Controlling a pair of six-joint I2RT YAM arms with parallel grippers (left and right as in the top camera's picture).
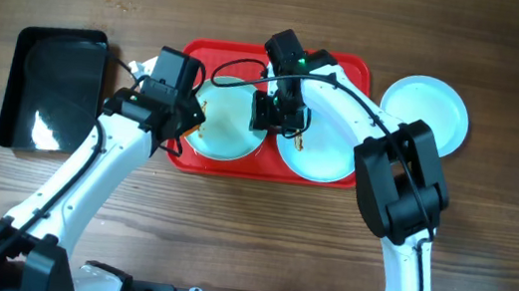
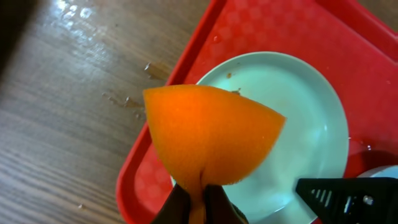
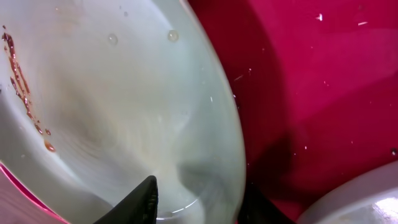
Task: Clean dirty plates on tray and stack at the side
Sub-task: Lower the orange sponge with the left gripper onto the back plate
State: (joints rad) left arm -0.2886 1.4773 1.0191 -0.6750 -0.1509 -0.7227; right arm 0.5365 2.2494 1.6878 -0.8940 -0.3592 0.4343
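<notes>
The smeared plate's rim [image 3: 237,186] is loose between my right gripper's fingers. My right gripper should therefore squeeze the plate's rim [image 3: 231,204] to keep the plate steady before my left gripper scrubs.
The red tray [image 1: 349,72] holds two pale plates. The left plate [image 1: 227,126] has brown smears, seen in the right wrist view [image 3: 93,93]. The right plate [image 1: 323,159] lies beside it. A third plate [image 1: 430,108] lies on the table off the tray's right end. My left gripper [image 2: 199,202] is shut on an orange sponge [image 2: 211,134], held above the left plate's [image 2: 298,118] left edge. My right gripper [image 3: 202,202] straddles the left plate's right rim, one finger inside and one outside, part open around it.
A glossy black bin [image 1: 51,88] stands on the wooden table left of the tray. Crumbs and wet spots lie on the table by the tray's left corner [image 2: 130,99]. The right gripper's black finger [image 2: 348,196] shows in the left wrist view.
</notes>
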